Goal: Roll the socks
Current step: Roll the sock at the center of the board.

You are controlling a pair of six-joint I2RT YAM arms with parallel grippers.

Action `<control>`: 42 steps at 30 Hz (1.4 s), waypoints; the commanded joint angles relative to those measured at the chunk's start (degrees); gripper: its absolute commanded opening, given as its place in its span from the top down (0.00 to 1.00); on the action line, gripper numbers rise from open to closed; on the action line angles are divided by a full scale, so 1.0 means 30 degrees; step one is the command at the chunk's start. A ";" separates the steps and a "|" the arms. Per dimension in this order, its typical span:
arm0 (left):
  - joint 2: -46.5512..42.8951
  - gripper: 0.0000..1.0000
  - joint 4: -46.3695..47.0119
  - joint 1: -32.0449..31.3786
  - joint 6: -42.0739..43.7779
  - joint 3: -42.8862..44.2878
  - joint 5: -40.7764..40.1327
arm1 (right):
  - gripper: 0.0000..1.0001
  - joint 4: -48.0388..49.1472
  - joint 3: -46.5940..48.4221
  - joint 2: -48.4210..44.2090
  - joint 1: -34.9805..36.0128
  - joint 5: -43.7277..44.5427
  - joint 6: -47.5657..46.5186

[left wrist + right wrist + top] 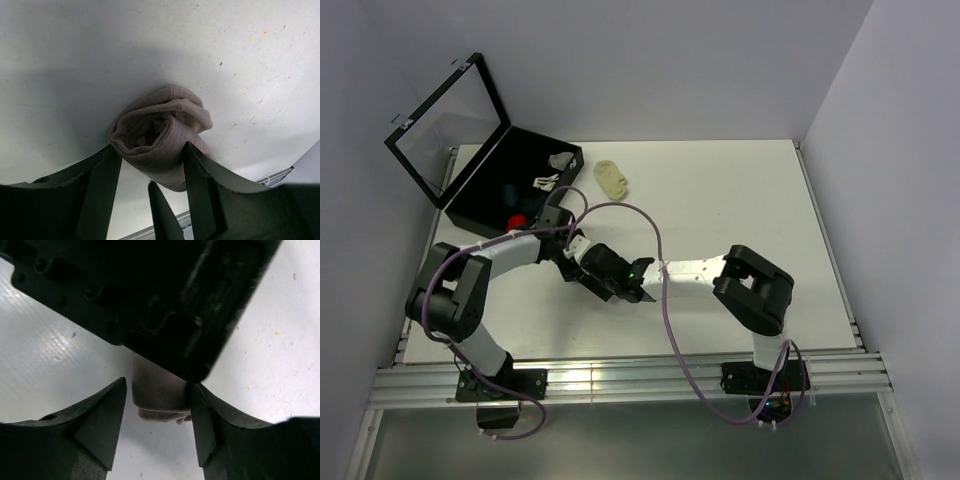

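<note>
The robot's left gripper is covering the sock (160, 382) where the right gripper reaches in, so next the left gripper moves back and leaves the sock to the right gripper.
A dusty-pink sock (165, 132), rolled into a bundle with its open end towards the camera, hangs just above the white table. My left gripper (152, 150) is shut on the sock, a finger pressed to each side. In the right wrist view the same sock (157, 392) pokes out from under the left gripper's black body. My right gripper (158, 385) stands open around it: the right finger touches the fabric and the left finger stays apart. From above, both grippers (588, 262) meet left of centre and hide the sock. Red and blue fabric (518, 212) lies in the black box.
The black box (470, 222) stands at the back left with its clear lid (445, 130) raised. Small white-grey items (552, 170) rest at its far end. A pale-yellow sock (612, 177) lies on the table beside the box. One right-gripper finger (165, 215) shows in the left wrist view.
</note>
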 commanded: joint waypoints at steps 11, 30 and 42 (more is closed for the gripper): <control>0.0795 0.40 -0.1223 0.0189 0.1939 0.1497 -0.1280 | 0.90 0.1081 -0.0510 0.0749 0.0166 -0.0679 -0.0031; -0.9250 0.38 0.4334 0.2944 0.0562 -0.3829 -0.1928 | 1.00 -0.0181 -0.0277 -0.0043 -0.4931 -1.2777 0.5299; -1.0429 0.36 0.8326 0.1306 -0.1338 -0.8755 -0.1337 | 1.00 0.3503 -0.0949 0.1685 -0.7421 -1.8930 1.2768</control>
